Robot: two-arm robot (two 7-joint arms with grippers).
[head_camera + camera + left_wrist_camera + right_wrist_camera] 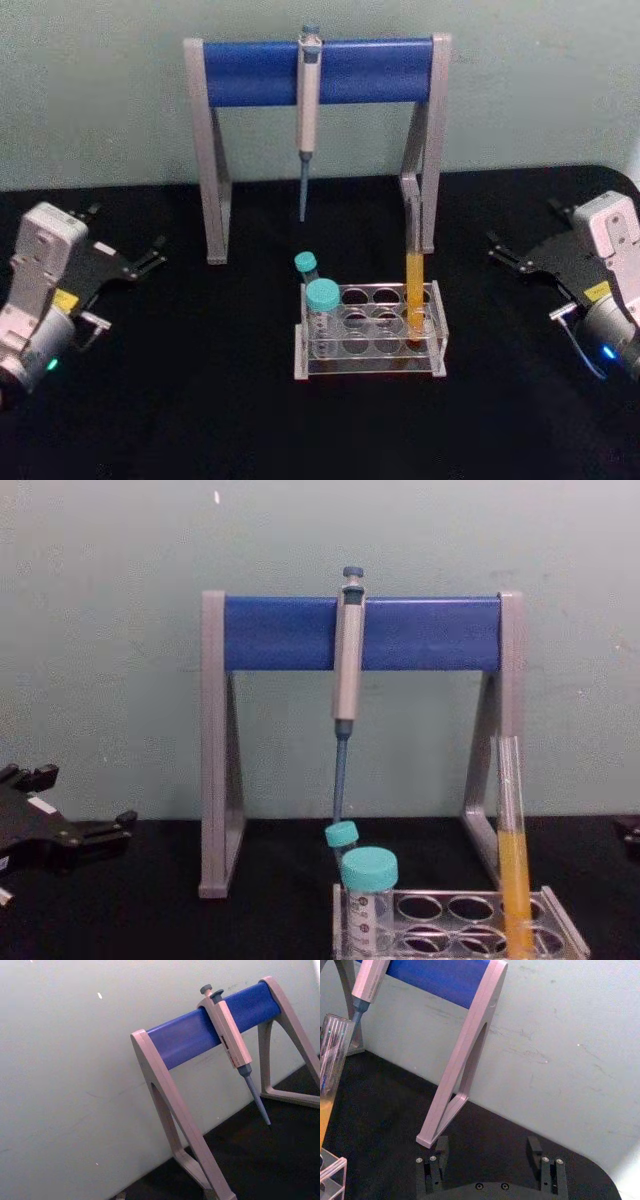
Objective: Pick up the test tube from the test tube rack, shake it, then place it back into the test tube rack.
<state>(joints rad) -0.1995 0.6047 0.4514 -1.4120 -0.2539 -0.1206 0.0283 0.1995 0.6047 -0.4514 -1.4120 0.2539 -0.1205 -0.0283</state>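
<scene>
My gripper will lift the test tube (pixel 513 865), which leans in a rack hole wider than itself (pixel 536 910), so the test tube will slip out freely and the rack will stay behind.
The test tube (pixel 414 290) stands upright in a right-hand hole of the clear test tube rack (pixel 372 346), its lower part orange-yellow. From the chest the test tube (pixel 515 865) rises well above the rack (pixel 470 894). In the right wrist view the test tube (pixel 332 1065) and a corner of the rack (pixel 333 1172) sit at the edge. My right gripper (pixel 525 228) hovers to the right of the rack, open and empty, with its fingers (pixel 440 1146) spread wide. At the far left my left gripper (pixel 125 232) is also open and holds nothing, well away from the rack.
A tall grey stand with a blue crossbar (pixel 320 70) straddles the back of the table, and a pipette (pixel 308 110) hangs from it. Two teal-capped vials (pixel 322 300) fill the rack's left holes. Black tabletop surrounds the rack, with a pale wall behind.
</scene>
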